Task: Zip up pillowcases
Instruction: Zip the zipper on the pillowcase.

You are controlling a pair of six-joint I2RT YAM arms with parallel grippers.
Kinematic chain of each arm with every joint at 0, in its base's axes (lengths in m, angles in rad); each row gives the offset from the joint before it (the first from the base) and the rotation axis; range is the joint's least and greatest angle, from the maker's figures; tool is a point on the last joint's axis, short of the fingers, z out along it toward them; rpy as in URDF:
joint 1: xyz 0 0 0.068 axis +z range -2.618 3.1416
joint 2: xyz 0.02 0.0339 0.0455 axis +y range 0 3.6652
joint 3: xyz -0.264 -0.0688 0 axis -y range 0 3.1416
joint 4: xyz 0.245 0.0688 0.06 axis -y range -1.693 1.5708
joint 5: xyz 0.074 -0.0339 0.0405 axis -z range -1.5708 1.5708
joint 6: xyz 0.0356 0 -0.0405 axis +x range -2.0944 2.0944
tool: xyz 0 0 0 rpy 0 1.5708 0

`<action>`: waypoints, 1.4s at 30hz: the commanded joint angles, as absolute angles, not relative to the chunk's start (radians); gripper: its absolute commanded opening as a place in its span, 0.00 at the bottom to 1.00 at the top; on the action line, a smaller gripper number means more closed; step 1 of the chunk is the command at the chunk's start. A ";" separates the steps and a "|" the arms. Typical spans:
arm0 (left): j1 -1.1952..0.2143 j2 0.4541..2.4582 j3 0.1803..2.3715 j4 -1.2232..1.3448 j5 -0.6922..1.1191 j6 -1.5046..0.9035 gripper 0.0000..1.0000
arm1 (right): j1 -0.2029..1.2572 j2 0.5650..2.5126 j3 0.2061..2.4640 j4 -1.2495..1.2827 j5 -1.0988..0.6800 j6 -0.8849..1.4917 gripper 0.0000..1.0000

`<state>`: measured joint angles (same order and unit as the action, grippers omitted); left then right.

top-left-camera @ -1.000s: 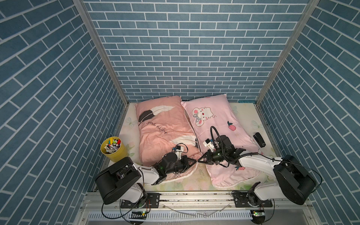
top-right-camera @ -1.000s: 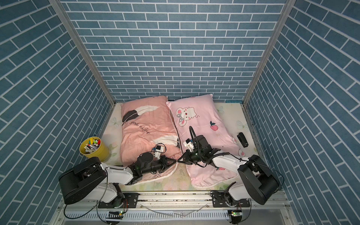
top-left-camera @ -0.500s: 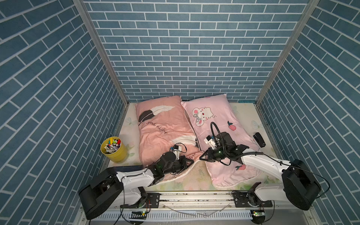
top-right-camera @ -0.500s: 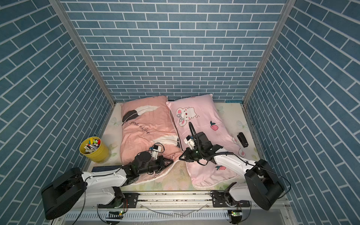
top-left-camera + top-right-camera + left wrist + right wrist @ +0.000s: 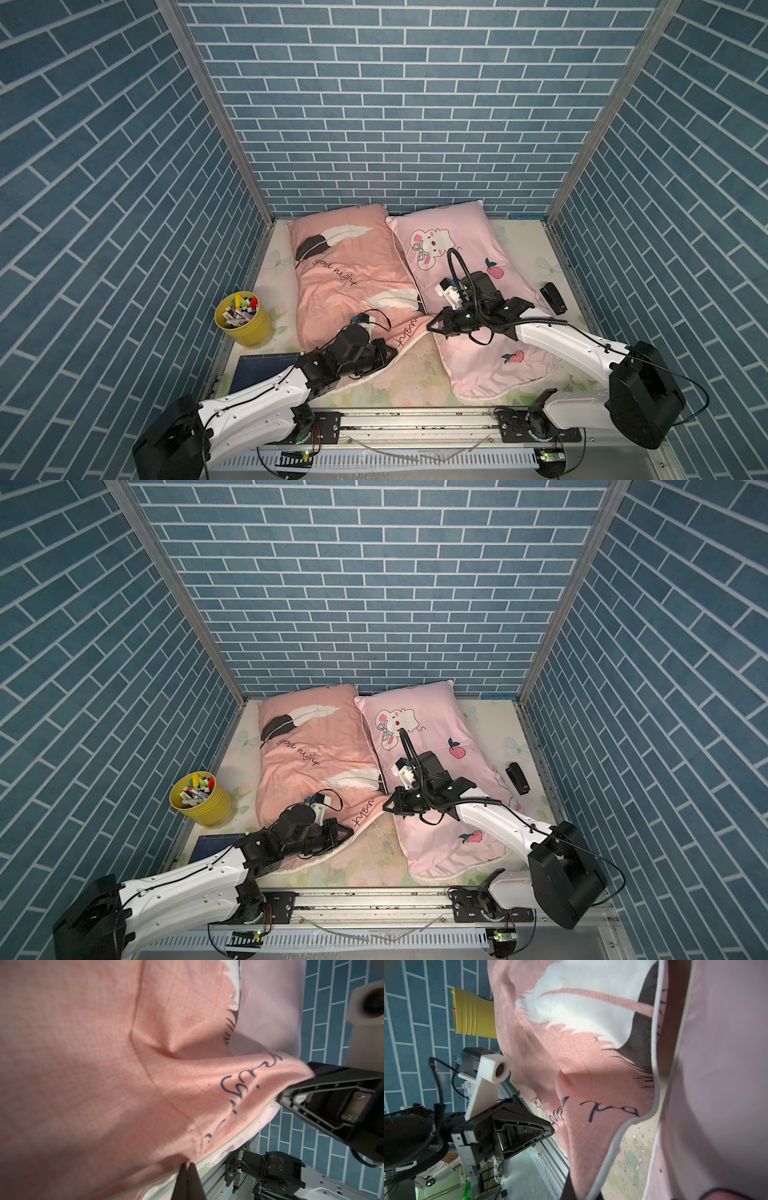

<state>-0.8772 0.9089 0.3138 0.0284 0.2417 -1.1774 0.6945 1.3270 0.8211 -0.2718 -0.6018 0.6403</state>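
My right gripper is holding the salmon pillowcase's near edge (image 5: 371, 819) straight, so I should keep pulling with my left gripper along that edge until the corner (image 5: 276, 870) by the notebook.
The salmon-pink pillowcase (image 5: 349, 274) with feathers and "good night" script lies at the left, the pale pink pillowcase (image 5: 469, 249) with a cartoon mouse beside it on the right. My left gripper (image 5: 390, 354) is shut on the salmon pillowcase's near edge; in the left wrist view its fingertips (image 5: 188, 1165) pinch the fabric by the white seam. My right gripper (image 5: 431, 328) is shut on that pillowcase's near right corner, lifted off the sheet, and rests over the pale pink pillowcase. In the right wrist view the right gripper (image 5: 583, 1190) clamps salmon cloth (image 5: 591, 1126).
A yellow cup (image 5: 243, 318) of markers stands at the left. A dark blue notebook (image 5: 262, 370) lies at the front left, and a black stapler (image 5: 552, 297) lies at the right. The floral sheet (image 5: 415, 374) shows between the pillowcases. Brick walls close three sides.
The two grippers have drawn apart, the left one towards the front left and the right one back and to the right. The salmon edge between them is stretched. The left arm has drawn back towards its base.
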 commanded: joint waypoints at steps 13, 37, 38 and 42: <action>-0.870 0.838 0.429 -0.463 0.074 -1.031 0.00 | 0.688 1.363 0.937 -0.357 -0.394 0.520 0.00; -0.870 0.851 0.528 -0.872 -0.050 -0.942 0.00 | 0.687 1.425 1.013 -0.297 -0.209 0.488 0.00; -0.871 0.850 0.526 -0.882 -0.054 -0.943 0.00 | 0.687 1.427 1.017 -0.293 -0.207 0.488 0.00; -0.871 0.851 0.513 -0.917 -0.077 -0.952 0.00 | 0.685 1.431 1.028 -0.283 -0.193 0.484 0.00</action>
